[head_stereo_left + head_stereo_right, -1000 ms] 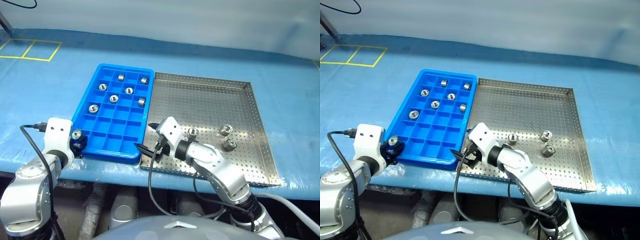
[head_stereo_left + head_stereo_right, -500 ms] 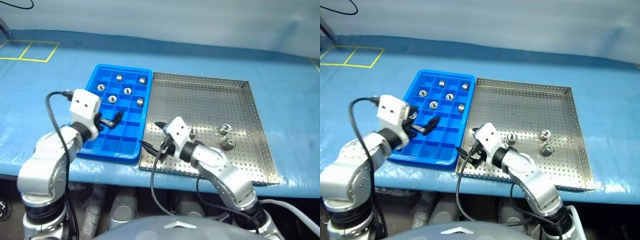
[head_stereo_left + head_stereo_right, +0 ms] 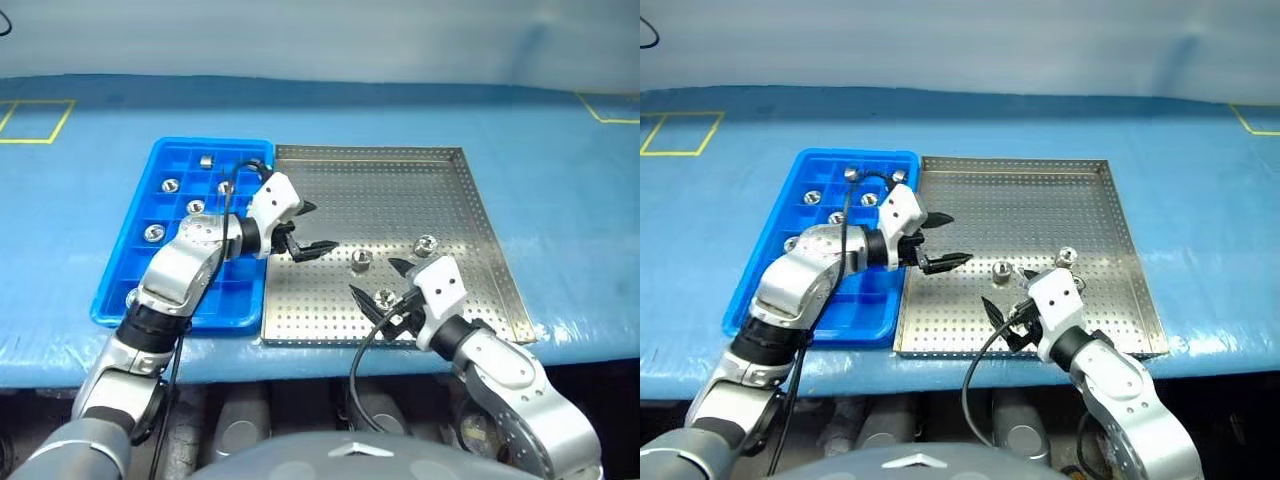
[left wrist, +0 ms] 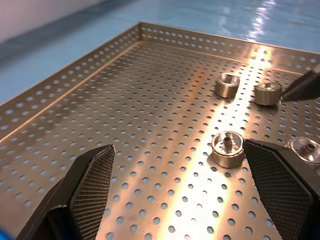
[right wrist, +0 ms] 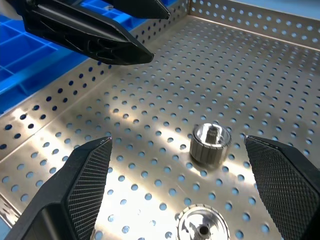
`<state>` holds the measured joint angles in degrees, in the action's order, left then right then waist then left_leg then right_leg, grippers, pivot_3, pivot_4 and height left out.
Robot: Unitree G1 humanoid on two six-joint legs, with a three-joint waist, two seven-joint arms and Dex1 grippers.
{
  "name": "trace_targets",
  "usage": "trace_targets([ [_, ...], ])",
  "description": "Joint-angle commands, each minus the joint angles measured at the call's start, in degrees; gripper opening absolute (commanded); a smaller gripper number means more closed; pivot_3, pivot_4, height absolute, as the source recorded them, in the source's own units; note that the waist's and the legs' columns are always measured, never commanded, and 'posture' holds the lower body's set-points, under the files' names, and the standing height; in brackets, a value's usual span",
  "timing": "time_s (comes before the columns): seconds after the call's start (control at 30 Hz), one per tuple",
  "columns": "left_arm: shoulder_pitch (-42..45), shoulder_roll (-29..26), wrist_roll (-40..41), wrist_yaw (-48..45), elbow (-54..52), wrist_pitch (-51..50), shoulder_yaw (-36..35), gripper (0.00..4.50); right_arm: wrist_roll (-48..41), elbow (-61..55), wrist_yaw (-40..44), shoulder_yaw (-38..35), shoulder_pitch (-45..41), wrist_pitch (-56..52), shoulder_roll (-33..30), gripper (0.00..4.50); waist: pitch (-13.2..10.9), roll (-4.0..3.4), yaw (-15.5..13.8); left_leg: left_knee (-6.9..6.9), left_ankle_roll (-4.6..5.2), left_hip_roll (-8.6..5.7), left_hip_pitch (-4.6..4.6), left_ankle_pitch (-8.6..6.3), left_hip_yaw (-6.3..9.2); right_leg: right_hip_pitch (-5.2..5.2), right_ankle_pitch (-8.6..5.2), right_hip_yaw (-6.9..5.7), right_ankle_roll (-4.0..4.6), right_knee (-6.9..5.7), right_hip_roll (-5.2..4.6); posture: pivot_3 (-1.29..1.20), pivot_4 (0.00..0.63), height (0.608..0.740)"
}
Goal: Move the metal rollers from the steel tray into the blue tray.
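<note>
The mid-floor roller (image 3: 361,260) is standing up ahead of my open left gripper, clear of its neighbours. I keep reaching until both fingers are on either side of its sides (image 4: 227,154).
The steel tray (image 3: 400,195) lies right of the blue tray (image 3: 220,320). Several metal rollers sit in the blue tray's far cells, such as one (image 3: 170,185), and another (image 3: 132,297) rests at its near left corner. More rollers stand on the steel tray: one (image 3: 361,258) mid-floor, one (image 3: 426,243) further right, one (image 3: 383,297) near the front rim. My left gripper (image 3: 312,228) hovers open and empty over the steel tray's left part, the mid-floor roller (image 4: 228,148) just ahead of it. My right gripper (image 3: 385,288) stands open at the front rim, with a roller (image 5: 202,227) low between its fingers.
Both trays rest on a blue-covered table (image 3: 560,180) whose front edge runs just below them. Yellow tape lines (image 3: 40,120) mark the far left of the cloth. The steel tray's raised rim (image 3: 370,152) borders the blue tray's right wall.
My left gripper let go of a roller at the blue tray's near left corner, opened, and swung right over the steel tray. My right gripper drew back to the right. The camera also shifted.
</note>
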<state>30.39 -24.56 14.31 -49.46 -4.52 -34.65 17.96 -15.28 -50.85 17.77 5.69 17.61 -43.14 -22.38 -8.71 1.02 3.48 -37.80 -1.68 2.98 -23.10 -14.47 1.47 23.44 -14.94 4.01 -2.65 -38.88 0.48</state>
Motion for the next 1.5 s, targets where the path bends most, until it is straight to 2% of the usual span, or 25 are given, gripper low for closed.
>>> trace_targets([
  [0.03, 4.4, 1.8, -2.9, -4.5, 7.2, 5.5, 4.4, 4.49, -0.1, -3.8, -1.3, 0.5, 1.2, 0.0, 0.2, 4.50, 0.0, -0.01, 0.7, -0.01, 0.00, 0.00, 0.00, 0.00, -0.01, 0.01, 0.01, 0.02, -0.02, -0.01, 0.00, -0.16, 0.150, 0.740],
  [0.3, 11.2, 7.6, -8.8, -6.5, 21.4, 11.4, 8.9, 4.49, 0.5, -4.2, -4.0, 2.1, 1.5, 0.0, 1.7, 4.50, 0.0, -0.01, 2.5, -0.06, 0.03, -0.01, -0.01, -0.01, -0.03, 0.02, 0.02, 0.11, -0.13, -0.01, 0.04, -0.19, 0.150, 0.740],
  [0.7, 13.1, 9.4, -13.8, -9.5, 26.7, 11.9, 11.1, 4.49, 0.9, -2.9, -5.2, 3.4, -0.5, 0.3, 2.1, 4.50, 0.0, -0.01, 3.6, -0.05, 0.06, -0.02, -0.07, -0.03, -0.02, 0.07, 0.02, 0.11, -0.14, -0.01, 0.03, -0.19, 0.150, 0.740],
  [1.0, 12.0, 9.5, -14.5, -10.3, 25.6, 11.2, 10.3, 1.71, 1.2, -1.8, -5.5, 3.6, -1.5, 0.2, 2.3, 4.50, 0.0, -0.01, 3.5, -0.06, 0.05, -0.02, -0.08, -0.03, -0.03, 0.06, 0.02, 0.12, -0.15, -0.01, 0.02, -0.17, 0.150, 0.740],
  [1.27, 9.7, 8.6, -13.0, -6.6, 20.2, 9.2, 6.0, 1.71, 1.3, -1.2, -5.2, 3.9, -2.6, 0.0, 2.1, 4.50, 0.0, -0.02, 3.5, -0.06, 0.06, -0.01, -0.08, -0.03, -0.03, 0.08, 0.03, 0.13, -0.15, -0.03, 0.03, -0.15, 0.150, 0.740],
  [1.5, 2.4, 5.9, -10.7, 3.3, 1.2, -2.4, -4.5, 1.71, 1.0, 0.2, -4.5, 6.1, -5.2, 0.0, 2.5, 4.50, 0.0, -0.04, 3.2, -0.07, 0.06, 0.01, -0.08, -0.02, -0.01, 0.09, 0.03, 0.13, -0.16, -0.07, 0.03, -0.09, 0.150, 0.740],
])
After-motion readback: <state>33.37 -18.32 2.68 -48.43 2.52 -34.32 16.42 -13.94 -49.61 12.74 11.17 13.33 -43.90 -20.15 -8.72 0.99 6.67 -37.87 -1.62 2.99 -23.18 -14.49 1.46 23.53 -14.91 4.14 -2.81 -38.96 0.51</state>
